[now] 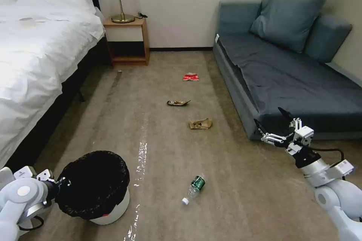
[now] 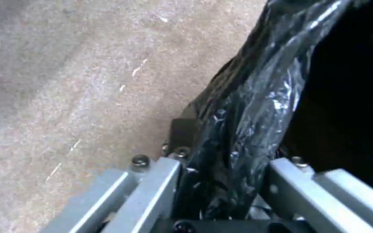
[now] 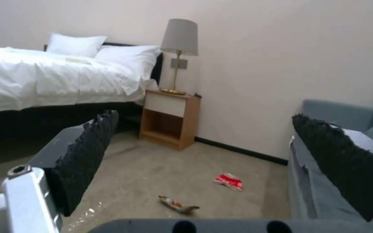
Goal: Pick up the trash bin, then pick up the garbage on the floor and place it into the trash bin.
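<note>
The green label will cave in between the right gripper's fingers when the robot lifts the bottle, because the carpet can be seen through the bottle's clear end.
The trash bin is white with a black bag over its rim, low on the left of the carpet. My left gripper is shut on its near rim; in the left wrist view the gripper has the crinkled bag pinched between its fingers. The garbage lies along the floor: a clear bottle, a brown paper bag, a dark wrapper and a red-and-white packet. My right gripper hangs open by the sofa front, holding nothing, its pads wide apart.
A white bed runs down the left side. A blue-grey sofa lines the right. A wooden nightstand with a lamp stands at the far wall. A shiny tape strip runs along the carpet between bin and bottle.
</note>
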You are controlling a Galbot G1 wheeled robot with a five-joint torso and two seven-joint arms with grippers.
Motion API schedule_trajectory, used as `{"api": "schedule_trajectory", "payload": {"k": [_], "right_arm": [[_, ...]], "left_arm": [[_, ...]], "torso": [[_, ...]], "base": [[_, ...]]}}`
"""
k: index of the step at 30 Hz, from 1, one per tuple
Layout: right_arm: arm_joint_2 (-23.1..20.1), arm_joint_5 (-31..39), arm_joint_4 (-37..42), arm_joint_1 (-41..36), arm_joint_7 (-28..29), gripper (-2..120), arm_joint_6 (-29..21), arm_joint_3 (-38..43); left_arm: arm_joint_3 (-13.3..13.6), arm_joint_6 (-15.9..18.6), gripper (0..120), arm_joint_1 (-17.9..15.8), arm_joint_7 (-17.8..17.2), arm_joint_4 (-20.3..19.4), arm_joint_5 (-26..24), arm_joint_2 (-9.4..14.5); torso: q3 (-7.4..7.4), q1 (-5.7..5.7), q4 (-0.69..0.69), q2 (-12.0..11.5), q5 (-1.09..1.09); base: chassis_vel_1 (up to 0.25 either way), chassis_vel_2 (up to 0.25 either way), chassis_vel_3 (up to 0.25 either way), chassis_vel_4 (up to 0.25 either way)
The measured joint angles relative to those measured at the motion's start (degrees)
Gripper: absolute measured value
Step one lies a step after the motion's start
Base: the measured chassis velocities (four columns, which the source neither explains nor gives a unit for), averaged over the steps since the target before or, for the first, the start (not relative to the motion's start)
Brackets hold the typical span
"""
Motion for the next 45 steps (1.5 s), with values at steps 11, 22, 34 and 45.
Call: {"api": "schedule_trajectory", "payload": {"k": [11,22,34,45], "right_arm": [[0.21,0.01,1.03,-0.77,0.19,100,0.42,0.64],[0.38,-0.02,1.96,-1.14,0.68,100,0.67,0.83],[1.71,0.46,2.00,0.89,1.47,100,-0.06,-0.25],[-6.83,14.81,-3.28,8.18,3.70,100,-7.60,-3.69]], "left_arm": [[0.05,0.25,1,1.20,5.81,-2.37,7.08,-0.88],[-1.66,-4.76,1,2.93,27.13,-5.45,30.93,0.87],[-5.29,-29.29,1,-2.86,64.98,-3.11,50.02,8.99],[-7.39,-31.76,1,-8.32,75.71,3.07,47.98,8.65]], "torso": [[0.02,0.00,-0.05,-0.01,-0.14],[0.02,0.00,-0.01,0.00,-0.06],[0.01,0.00,-0.02,-0.01,-0.07],[0.02,0.00,-0.01,-0.01,-0.05]], "base": [[0.000,0.000,0.000,0.000],[0.000,0.000,0.000,0.000],[0.000,0.000,0.000,0.000],[0.000,0.000,0.000,0.000]]}}
